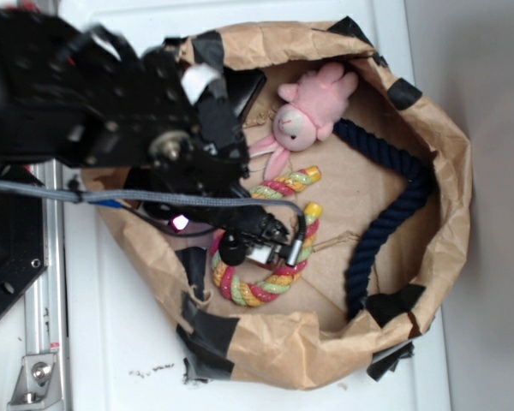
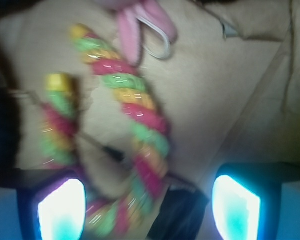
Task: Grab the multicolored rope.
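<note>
The multicolored rope (image 1: 283, 282) will keep its U shape as I raise it by one side, because thick, tight twists (image 1: 238, 291) hold a rounded bend in it.
The multicolored rope (image 1: 261, 291) lies in a U on the brown paper, twisted pink-red, yellow and pale green, with yellow end caps pointing to the upper right. My gripper (image 1: 281, 244) hovers low over the U's left part and hides some of it. In the wrist view the rope (image 2: 140, 112) runs down between my two glowing pads, its bend near the left pad (image 2: 62, 212). The gripper (image 2: 149, 205) is open, its jaws wide apart and touching nothing I can see. The wrist view is blurred.
The rope lies in a rolled-down brown paper bag (image 1: 450, 171) patched with black tape (image 1: 206, 338). A pink plush bunny (image 1: 313, 107) lies at the back, its ears near the rope's end (image 2: 140, 20). A long dark navy rope (image 1: 394, 214) curves along the right wall.
</note>
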Controlling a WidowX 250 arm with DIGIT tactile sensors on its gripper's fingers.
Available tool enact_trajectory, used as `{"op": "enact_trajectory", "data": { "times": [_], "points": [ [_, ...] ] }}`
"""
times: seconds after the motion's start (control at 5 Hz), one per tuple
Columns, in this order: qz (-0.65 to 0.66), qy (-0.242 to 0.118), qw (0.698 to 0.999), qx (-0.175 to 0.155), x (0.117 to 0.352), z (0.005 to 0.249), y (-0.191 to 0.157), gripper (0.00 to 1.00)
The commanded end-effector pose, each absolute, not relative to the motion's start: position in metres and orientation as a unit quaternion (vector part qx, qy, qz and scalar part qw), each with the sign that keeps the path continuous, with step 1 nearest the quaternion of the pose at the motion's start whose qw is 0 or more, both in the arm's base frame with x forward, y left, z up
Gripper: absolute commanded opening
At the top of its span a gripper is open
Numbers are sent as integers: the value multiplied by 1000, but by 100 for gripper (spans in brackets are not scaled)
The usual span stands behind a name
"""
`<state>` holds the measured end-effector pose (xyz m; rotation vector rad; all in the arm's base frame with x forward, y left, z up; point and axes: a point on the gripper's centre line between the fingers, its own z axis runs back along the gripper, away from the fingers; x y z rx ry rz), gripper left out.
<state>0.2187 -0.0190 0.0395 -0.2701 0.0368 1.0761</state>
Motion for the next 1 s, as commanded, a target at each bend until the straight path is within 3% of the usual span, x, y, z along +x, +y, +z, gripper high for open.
{"op": "enact_trajectory", "data": {
  "times": [0.0, 0.8],
  "points": [
    [489, 44, 862, -123, 227, 15, -38, 0],
    [487, 20, 864, -129, 235, 31, -32, 0]
  ]
}}
